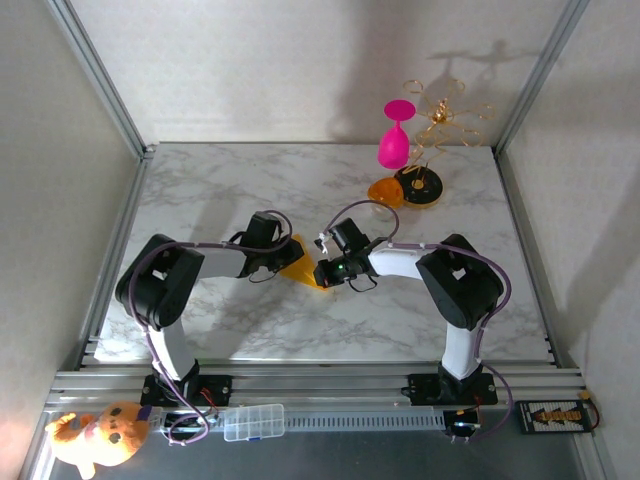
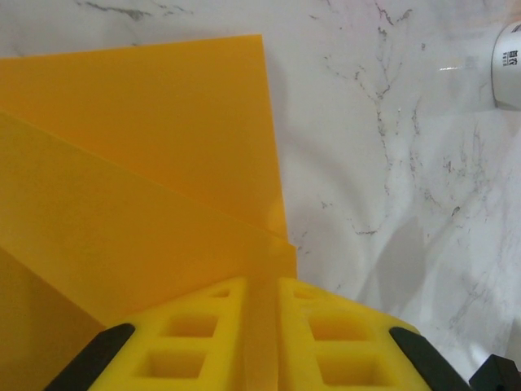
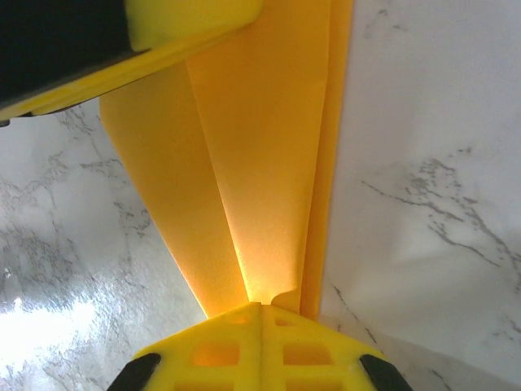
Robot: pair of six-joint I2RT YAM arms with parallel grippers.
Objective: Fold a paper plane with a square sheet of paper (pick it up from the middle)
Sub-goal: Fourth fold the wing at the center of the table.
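My right gripper is closed and is at the paper's narrow end (image 3: 282, 295), where the paper's flap curls up, so this gripper should move back along the folded layers (image 3: 260, 175) toward my left gripper.
The square sheet of paper (image 1: 303, 268) is yellow-orange and folded into a creased, pointed shape, held between both arms at mid-table. My left gripper (image 1: 286, 254) is shut on its wide end. In the left wrist view a paper edge runs up between the yellow fingers (image 2: 203, 342) of the left gripper (image 2: 262, 326), with layered flaps of paper (image 2: 146, 163) spreading beyond. My right gripper (image 1: 325, 271) is shut on the narrow end. In the right wrist view the paper (image 3: 260, 163) fans out from the closed right gripper (image 3: 262, 311), and a left finger (image 3: 187, 24) shows at the top.
At the back right stand a pink glass (image 1: 395, 140), a gold wire stand (image 1: 445, 115), an orange-and-black disc (image 1: 420, 186) and a small orange-topped cup (image 1: 385, 192). A white part of my right arm (image 2: 509, 65) lies to the right of the paper. Metal frame posts edge the marble table (image 1: 220, 190).
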